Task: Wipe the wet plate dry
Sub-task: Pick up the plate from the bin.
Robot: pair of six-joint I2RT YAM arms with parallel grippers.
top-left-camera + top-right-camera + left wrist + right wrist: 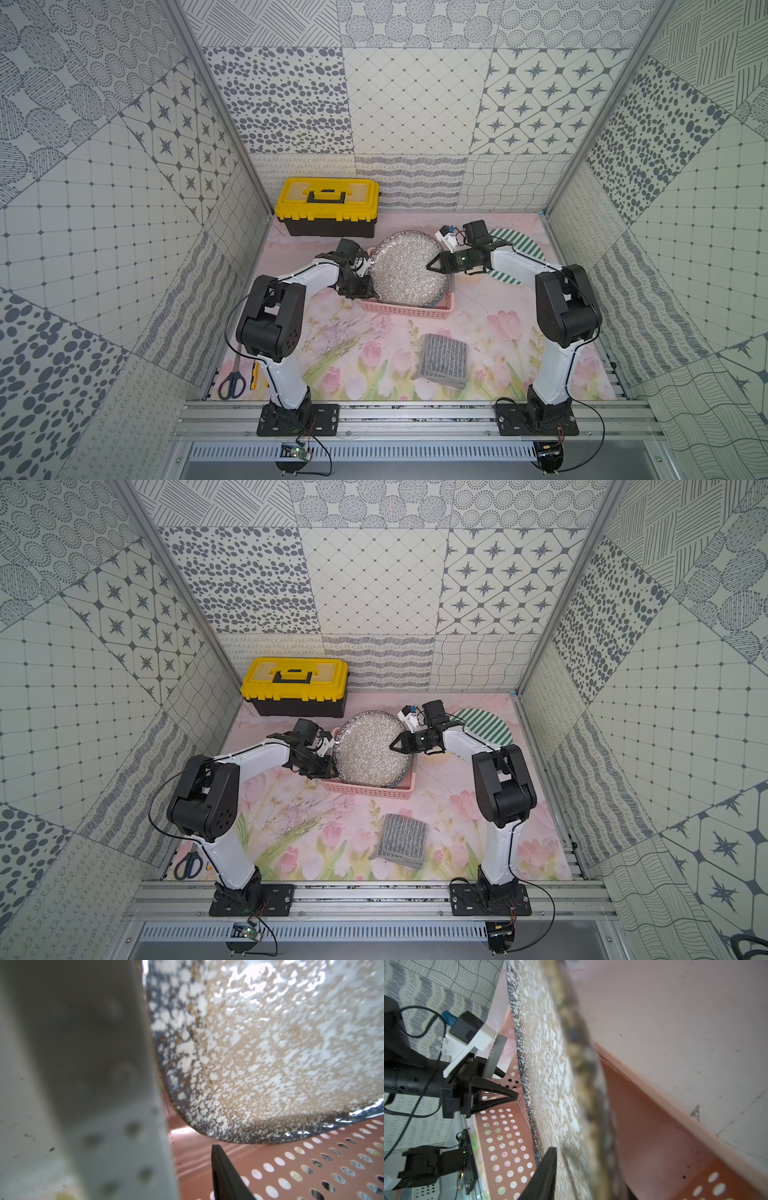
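My right gripper is on the speckled plate's rim (446, 281), so next my left gripper moves away from the basket and grabs the opposite rim (373, 261), so that my right gripper is free for a cloth.
The speckled plate (407, 270) (372, 750) stands tilted on edge in a pink perforated basket (407, 311) (365, 791). Its glossy face fills the left wrist view (270, 1053), and the right wrist view shows it edge-on (550, 1064). My right gripper (430, 266) (392, 745) (581, 1147) is shut on the plate's right rim, with the black finger (548, 1167) on its face. My left gripper (365, 291) (330, 773) (191, 1157) straddles the basket's left wall (187, 1167). A stack of folded grey cloths (444, 359) (403, 839) lies nearer the front.
A yellow and black toolbox (328, 205) stands at the back left. A green striped plate (523, 245) lies at the back right, under my right arm. Scissors (232, 380) and a yellow tool (254, 374) lie at the front left. Patterned walls close three sides.
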